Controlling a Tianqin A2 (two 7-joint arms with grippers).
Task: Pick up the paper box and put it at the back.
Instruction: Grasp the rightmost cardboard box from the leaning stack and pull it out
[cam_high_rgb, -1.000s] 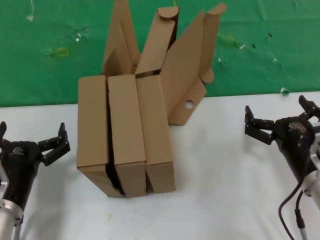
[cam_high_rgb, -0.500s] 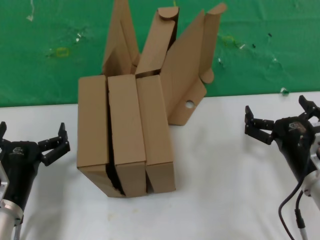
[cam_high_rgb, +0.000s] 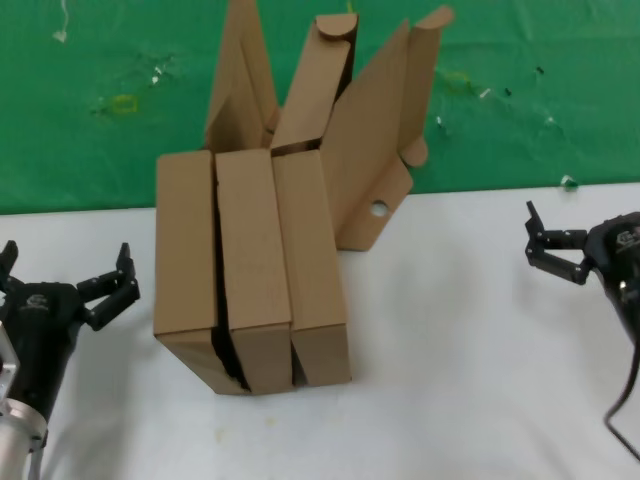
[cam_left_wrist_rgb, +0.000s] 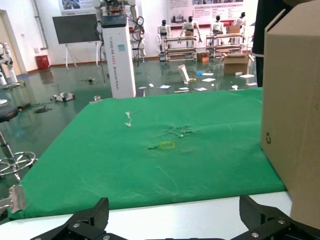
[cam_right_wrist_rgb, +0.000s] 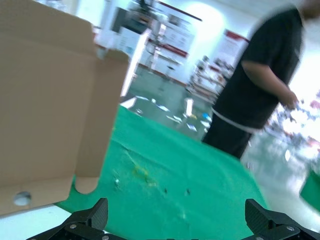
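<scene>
The paper box (cam_high_rgb: 312, 240) is separated from its neighbour by a dark wedge-shaped gap (cam_high_rgb: 297, 367), so the paper box will come away by itself when I lift it.
The paper box (cam_high_rgb: 312, 272) stands on its edge on the white table as the rightmost of three brown boxes side by side. Its open lid (cam_high_rgb: 372, 150) leans back over the green cloth (cam_high_rgb: 100, 100) and has a small round hole (cam_high_rgb: 378, 209). My left gripper (cam_high_rgb: 66, 265) is open and empty, left of the boxes and apart from them. My right gripper (cam_high_rgb: 588, 230) is open and empty at the right edge, well clear of the box. The right wrist view shows the lid (cam_right_wrist_rgb: 50, 100) with its hole (cam_right_wrist_rgb: 22, 198) beyond the open gripper (cam_right_wrist_rgb: 175, 222).
The two other brown boxes (cam_high_rgb: 215, 270) stand tight against the paper box, lids up. The left wrist view shows a box side (cam_left_wrist_rgb: 292, 100) close by, the green cloth (cam_left_wrist_rgb: 165, 150) and the open gripper (cam_left_wrist_rgb: 175, 222). A person in black (cam_right_wrist_rgb: 255, 85) stands beyond the cloth.
My right gripper has moved to the right, farther from the boxes. The left gripper and the boxes have not moved.
</scene>
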